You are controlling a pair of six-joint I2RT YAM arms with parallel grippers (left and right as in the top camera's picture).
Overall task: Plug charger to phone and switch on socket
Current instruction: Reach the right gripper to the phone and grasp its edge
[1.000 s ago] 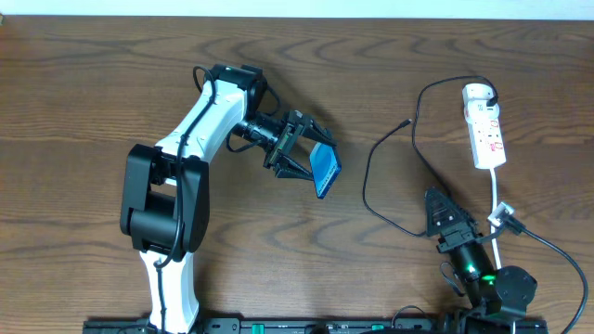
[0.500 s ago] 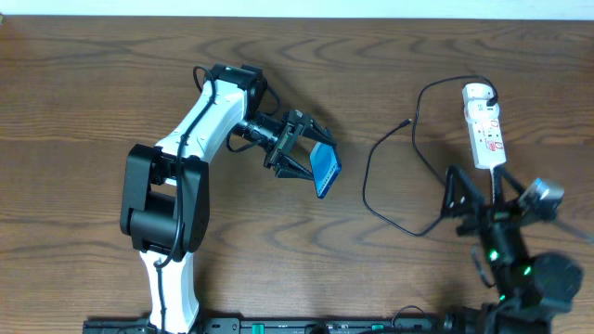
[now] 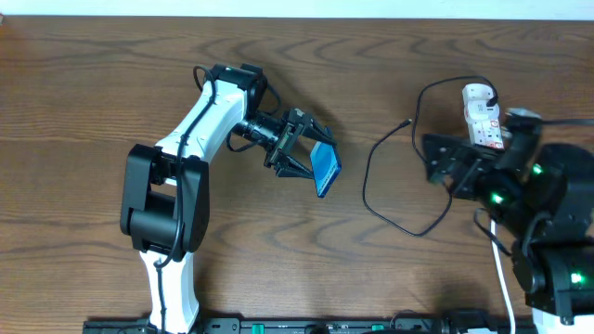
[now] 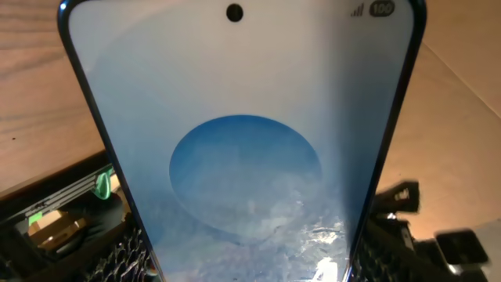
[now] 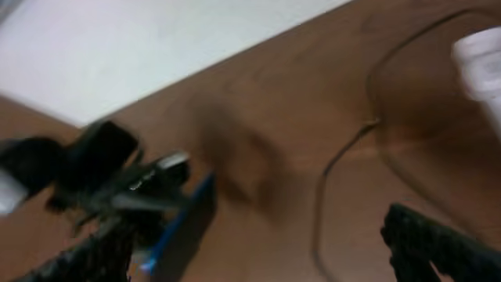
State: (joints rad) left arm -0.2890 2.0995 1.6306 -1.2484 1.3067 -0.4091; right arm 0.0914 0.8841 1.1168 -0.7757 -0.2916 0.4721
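Observation:
The phone (image 3: 326, 164) sticks out clear of the left gripper's fingers, so the robot's open right gripper keeps moving toward the phone's free part (image 3: 324, 182) until it closes there.
My left gripper (image 3: 309, 158) is shut on the phone (image 3: 326, 168) and holds it tilted above the table's middle. In the left wrist view the lit blue phone (image 4: 243, 141) fills the frame between the fingers of my left gripper (image 4: 252, 262). The charger, a thin black cable (image 3: 367, 190), loops on the table, its plug tip (image 3: 408, 122) lying free. My right gripper (image 3: 434, 161) is open and empty, just right of the cable loop. The socket, a white power strip (image 3: 479, 109), lies at the back right, partly hidden by the right arm. The right wrist view is blurred; it shows the phone (image 5: 184, 223), the cable (image 5: 340, 160) and the open right gripper (image 5: 266, 258).
The power strip's white cord (image 3: 502, 274) runs toward the front edge under the right arm. The left arm's white body (image 3: 200, 130) spans the left half of the wooden table (image 3: 83, 111).
The right arm has swung up from the front edge toward the back, now over the power strip's front end, gripper pointing left at the cable. The left arm and phone have not moved.

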